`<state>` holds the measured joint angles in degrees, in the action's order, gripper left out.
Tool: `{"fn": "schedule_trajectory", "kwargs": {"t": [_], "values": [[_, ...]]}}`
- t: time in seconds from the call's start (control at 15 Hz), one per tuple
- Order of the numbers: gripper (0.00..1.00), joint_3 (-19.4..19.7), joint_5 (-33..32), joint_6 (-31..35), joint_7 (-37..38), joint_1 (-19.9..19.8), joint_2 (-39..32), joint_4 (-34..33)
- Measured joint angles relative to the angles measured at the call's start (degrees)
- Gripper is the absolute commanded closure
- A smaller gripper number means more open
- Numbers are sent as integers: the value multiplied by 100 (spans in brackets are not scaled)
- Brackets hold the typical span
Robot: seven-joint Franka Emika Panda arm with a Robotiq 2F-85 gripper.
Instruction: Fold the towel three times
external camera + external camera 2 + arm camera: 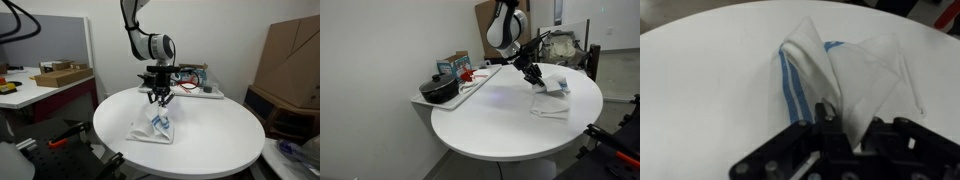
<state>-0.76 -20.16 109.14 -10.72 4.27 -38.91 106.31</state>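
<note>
My gripper needs to lift the towel's raised fold higher to stretch it out before lowering it over the towel's flat part, because the fold hangs loose and crumpled from my gripper.
The towel is a thin white cloth with blue stripes, lying crumpled near the front of the round white table. Part of it is pulled up into a peak. My gripper reaches over it at a slant, shut on the raised fold. The towel lies under the gripper. In the wrist view the towel rises between my fingers, and the gripper pinches white cloth beside the blue stripes.
A tray at the table's edge carries a black pot, a box and a red item. A side desk with a cardboard box stands nearby. Large cardboard boxes stand beyond the table.
</note>
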Motion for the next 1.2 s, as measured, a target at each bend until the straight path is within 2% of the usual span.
{"fn": "schedule_trajectory", "kwargs": {"t": [0.27, 0.53, 1.2], "values": [[97, -139, -121, -280, -188, 131, -2, 182], [97, -162, -126, -361, -208, 112, 15, 42], [97, 154, 186, -466, -210, -691, 272, -1325]]}}
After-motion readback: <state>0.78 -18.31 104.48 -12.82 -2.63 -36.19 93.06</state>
